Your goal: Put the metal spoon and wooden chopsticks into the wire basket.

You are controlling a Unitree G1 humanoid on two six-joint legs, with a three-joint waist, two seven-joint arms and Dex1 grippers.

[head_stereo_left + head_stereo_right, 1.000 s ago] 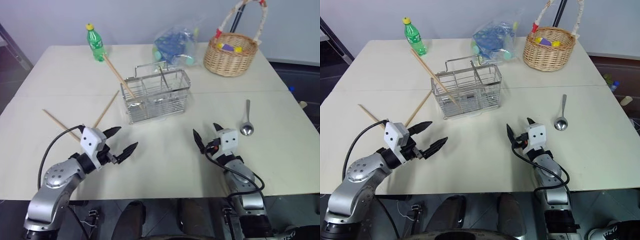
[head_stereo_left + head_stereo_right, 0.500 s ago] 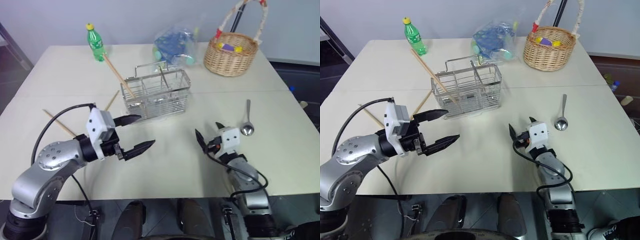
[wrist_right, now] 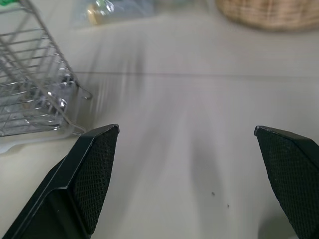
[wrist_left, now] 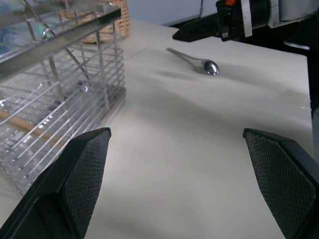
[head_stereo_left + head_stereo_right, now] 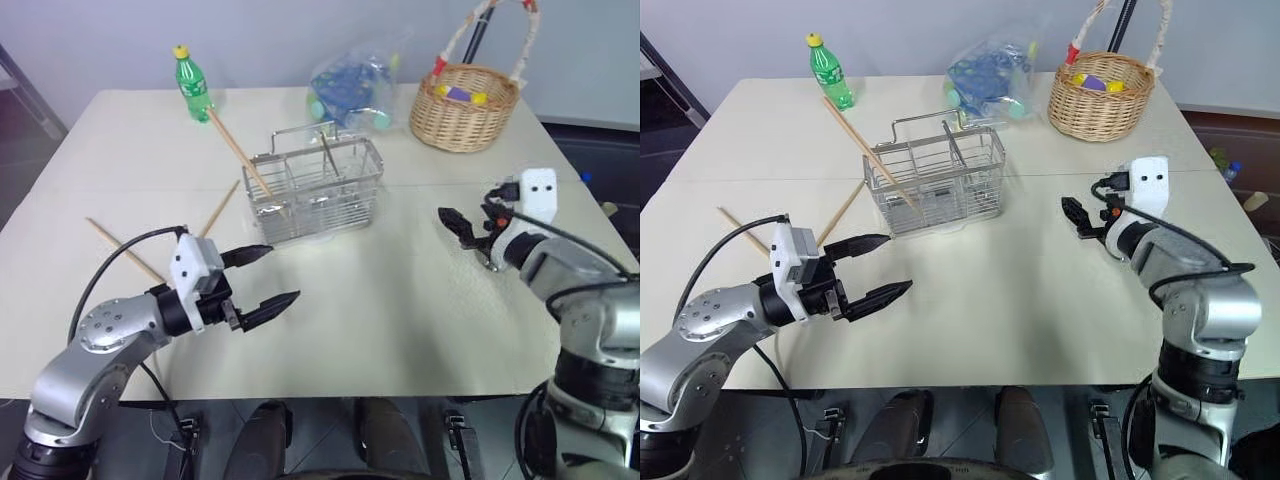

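My gripper will lower the next wooden chopstick (image 5: pixel 221 208) into the wire basket, and that chopstick should tip over and rest against the basket's rim, because a chopstick already leans far out (image 5: pixel 237 150) of the basket.
The wire basket (image 5: pixel 315 190) stands mid-table with one wooden chopstick (image 5: pixel 238 152) leaning out of its left end and a metal utensil leaning inside. Two more chopsticks (image 5: pixel 222 208) (image 5: pixel 122 248) lie on the table to its left. The metal spoon (image 4: pixel 197 59) lies on the table to the right, in the left wrist view. My right gripper (image 5: pixel 462 228) hovers open just above the spoon, which its arm covers in the eye views. Nearer the front, left of centre, my left gripper (image 5: pixel 282 273) is open and empty, pointing right.
A green bottle (image 5: pixel 190 85), a clear bag of blue things (image 5: pixel 350 90) and a wicker basket (image 5: pixel 465 105) stand along the far side. The cream table (image 5: pixel 360 320) is bare between my two grippers.
My right arm has lifted off the front of the table and swung up and to the right, over the spoon. The left gripper has risen a little and turned toward the middle.
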